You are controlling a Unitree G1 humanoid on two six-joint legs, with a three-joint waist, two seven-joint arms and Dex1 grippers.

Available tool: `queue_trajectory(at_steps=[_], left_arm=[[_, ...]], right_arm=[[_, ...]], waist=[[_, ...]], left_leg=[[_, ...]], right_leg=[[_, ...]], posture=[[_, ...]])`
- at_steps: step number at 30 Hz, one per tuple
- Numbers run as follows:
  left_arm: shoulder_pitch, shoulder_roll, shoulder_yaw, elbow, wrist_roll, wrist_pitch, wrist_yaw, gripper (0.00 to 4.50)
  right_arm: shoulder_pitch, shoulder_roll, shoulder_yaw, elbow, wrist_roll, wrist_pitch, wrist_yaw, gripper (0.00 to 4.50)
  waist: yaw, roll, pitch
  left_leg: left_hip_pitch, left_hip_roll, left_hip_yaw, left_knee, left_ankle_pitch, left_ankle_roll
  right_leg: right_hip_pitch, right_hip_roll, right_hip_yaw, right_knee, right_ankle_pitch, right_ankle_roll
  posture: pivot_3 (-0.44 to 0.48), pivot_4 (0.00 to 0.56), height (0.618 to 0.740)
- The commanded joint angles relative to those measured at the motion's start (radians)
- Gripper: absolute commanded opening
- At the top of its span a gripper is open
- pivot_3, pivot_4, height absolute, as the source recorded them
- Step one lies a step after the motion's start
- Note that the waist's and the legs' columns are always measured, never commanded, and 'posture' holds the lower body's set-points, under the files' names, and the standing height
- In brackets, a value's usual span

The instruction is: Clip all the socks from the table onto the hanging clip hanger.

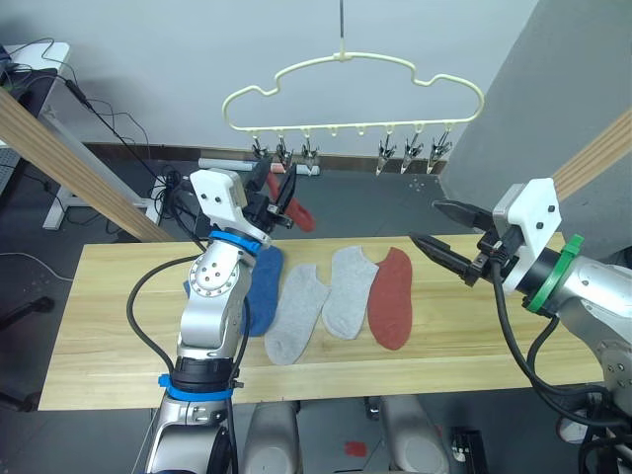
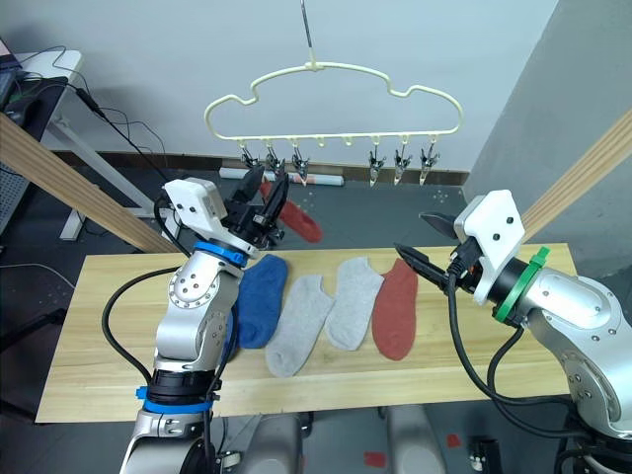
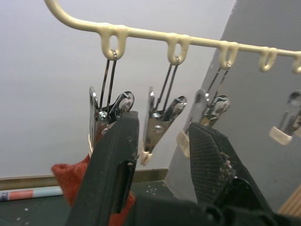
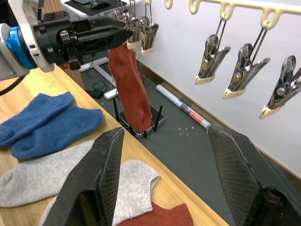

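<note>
The second clip's flared handles stand apart above the clip's pivot, so I expect its lower ends to open for a sock when I squeeze it.
The pale yellow clip hanger hangs above the far side of the table. A rust red sock dangles from its leftmost clip. My left gripper is raised right at that clip, open, its fingers either side of the neighbouring clip and holding nothing. On the table lie two overlapping blue socks, two light grey socks and a rust red sock. My right gripper hovers open above the table's right part, just right of that red sock.
Slanted wooden poles cross at the left and right. Cables and a thin tube lie on the dark floor behind the table. Three free clips hang at the hanger's right end.
</note>
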Motion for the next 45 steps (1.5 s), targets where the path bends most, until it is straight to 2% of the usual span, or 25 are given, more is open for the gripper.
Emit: queue_trajectory(at_steps=[1, 16, 32, 35, 37, 39, 42, 45], left_arm=[[-0.012, -0.007, 0.003, -0.015, 0.006, -0.026, 0.007, 1.99], [-0.079, -0.035, 0.006, 0.027, 0.03, -0.046, 0.059, 1.99], [-0.095, -0.037, 0.006, 0.021, 0.019, -0.033, 0.06, 1.99], [-0.1, -0.037, 0.006, 0.023, 0.016, -0.036, 0.054, 1.44], [-0.101, -0.038, 0.007, 0.023, 0.016, -0.033, 0.055, 0.81], [-0.099, -0.038, 0.007, 0.018, 0.016, -0.032, 0.054, 0.4], [-0.098, -0.036, 0.008, 0.016, 0.017, -0.032, 0.052, 0.01], [-0.098, -0.031, 0.007, 0.013, 0.018, -0.03, 0.049, 0.01]], right_arm=[[0.006, -0.017, -0.027, -0.038, 0.016, -0.02, -0.007, 2.95], [-0.025, -0.003, -0.041, -0.017, 0.095, -0.036, -0.001, 2.95], [-0.014, -0.018, -0.028, -0.009, 0.098, -0.059, -0.002, 2.95], [-0.012, -0.017, -0.025, -0.008, 0.096, -0.063, -0.003, 2.95], [-0.012, -0.017, -0.023, -0.007, 0.096, -0.064, -0.003, 2.95], [-0.008, -0.017, -0.022, -0.008, 0.096, -0.066, -0.002, 2.95], [0.0, -0.016, -0.019, -0.012, 0.095, -0.07, -0.003, 2.95], [0.016, -0.016, -0.009, -0.018, 0.087, -0.077, -0.002, 2.95]], waist=[[0.0, 0.0, 0.0], [-0.001, 0.0, 0.0], [-0.005, 0.0, 0.0], [-0.005, 0.0, 0.0], [-0.006, 0.0, 0.0], [-0.005, 0.0, 0.0], [-0.006, 0.0, 0.0], [-0.006, 0.0, 0.0]], left_leg=[[0.0, 0.0, 0.0, 0.0, 0.0, 0.0], [0.0, 0.0, 0.0, 0.0, 0.0, 0.0], [0.0, 0.0, 0.0, 0.0, 0.0, 0.0], [0.0, 0.0, 0.0, 0.0, 0.0, 0.0], [0.0, 0.0, 0.0, 0.0, 0.0, 0.0], [0.0, 0.0, 0.0, 0.0, 0.0, 0.0], [0.0, 0.0, 0.0, 0.0, 0.0, 0.0], [0.0, 0.0, 0.0, 0.0, 0.0, 0.0]], right_leg=[[0.0, 0.0, 0.0, 0.0, 0.0, 0.0], [0.0, 0.0, 0.0, 0.0, 0.0, 0.0], [0.0, 0.0, 0.0, 0.0, 0.0, 0.0], [0.0, 0.0, 0.0, 0.0, 0.0, 0.0], [0.0, 0.0, 0.0, 0.0, 0.0, 0.0], [0.0, 0.0, 0.0, 0.0, 0.0, 0.0], [0.0, 0.0, 0.0, -0.001, 0.0, 0.0], [0.0, 0.0, 0.0, -0.001, 0.0, 0.0]], posture=[[-0.111, 0.376, 0.74], [-0.117, 0.378, 0.74], [-0.115, 0.377, 0.74], [-0.114, 0.376, 0.74], [-0.114, 0.376, 0.74], [-0.113, 0.375, 0.74], [-0.111, 0.375, 0.74], [-0.11, 0.375, 0.74]])
